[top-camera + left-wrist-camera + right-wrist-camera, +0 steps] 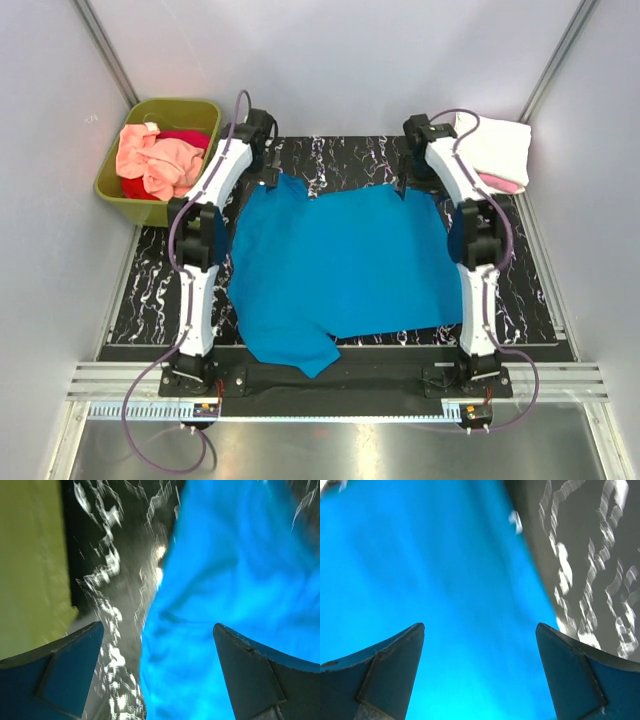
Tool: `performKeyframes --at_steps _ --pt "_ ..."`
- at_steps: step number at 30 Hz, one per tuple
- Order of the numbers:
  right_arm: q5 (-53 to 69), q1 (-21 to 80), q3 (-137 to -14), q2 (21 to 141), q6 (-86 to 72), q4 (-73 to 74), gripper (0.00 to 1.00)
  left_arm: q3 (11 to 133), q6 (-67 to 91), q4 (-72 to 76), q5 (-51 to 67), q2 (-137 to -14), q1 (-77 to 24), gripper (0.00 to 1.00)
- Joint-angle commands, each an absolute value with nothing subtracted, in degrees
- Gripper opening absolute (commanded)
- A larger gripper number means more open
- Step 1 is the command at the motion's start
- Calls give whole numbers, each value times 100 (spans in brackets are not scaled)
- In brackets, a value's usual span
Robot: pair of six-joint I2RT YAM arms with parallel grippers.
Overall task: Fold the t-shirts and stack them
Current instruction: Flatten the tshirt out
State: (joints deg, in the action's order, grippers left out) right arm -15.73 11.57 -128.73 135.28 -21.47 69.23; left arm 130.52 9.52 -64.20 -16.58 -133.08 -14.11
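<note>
I should slide the blue t-shirt toward the back wall before my left gripper takes the tip of its sleeve, because the sleeve is hanging over the near bar (308, 361).
A bright blue t-shirt (340, 262) lies spread on the black marbled mat (150, 290), one sleeve hanging toward the near edge. My left gripper (270, 180) is open at the shirt's far left corner; in the left wrist view (157, 630) the shirt's edge (235, 580) lies between its fingers. My right gripper (405, 185) is open at the far right corner; in the right wrist view (480, 630) blue cloth (435, 580) fills the gap. Folded cream-white and pink shirts (497, 150) are stacked at the back right. Salmon-peach and red shirts (160, 160) lie in the tub.
An olive-green plastic tub (115, 190) stands at the back left, beside the left arm; its wall also shows in the left wrist view (30, 565). Grey walls close the cell on three sides. A metal rail (330, 385) runs along the near edge.
</note>
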Motion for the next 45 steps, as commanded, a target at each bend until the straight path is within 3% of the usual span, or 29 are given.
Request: performKeyframes --at_steps 1,5,12,15,20,35,45 --pt "-1276 1239 -11941 11524 -2302 6329 100 12660 1142 -6003 -1450 -11576 -1485 99" --pt "-880 1344 -10690 10847 -2355 5793 100 11745 1309 -6117 -1459 -10910 -1538 99" --pt "-62 1389 -8898 10065 -2294 4984 100 9029 1986 -5485 -1222 -9511 -1951 99" --pt "185 1397 -8457 9906 -2268 4746 100 7800 2241 -5020 -932 -9150 -2153 99" --pt "193 1389 -8622 10309 -2197 4781 100 7216 2461 -4361 -633 -9482 -2197 99" --pt "-35 1310 -10528 12813 -2320 5290 100 8506 2154 -4420 -1081 -11838 -1785 98" --pt "-44 1037 -12997 14431 -2329 6107 100 11714 1591 -5607 -1459 -13543 -1582 98"
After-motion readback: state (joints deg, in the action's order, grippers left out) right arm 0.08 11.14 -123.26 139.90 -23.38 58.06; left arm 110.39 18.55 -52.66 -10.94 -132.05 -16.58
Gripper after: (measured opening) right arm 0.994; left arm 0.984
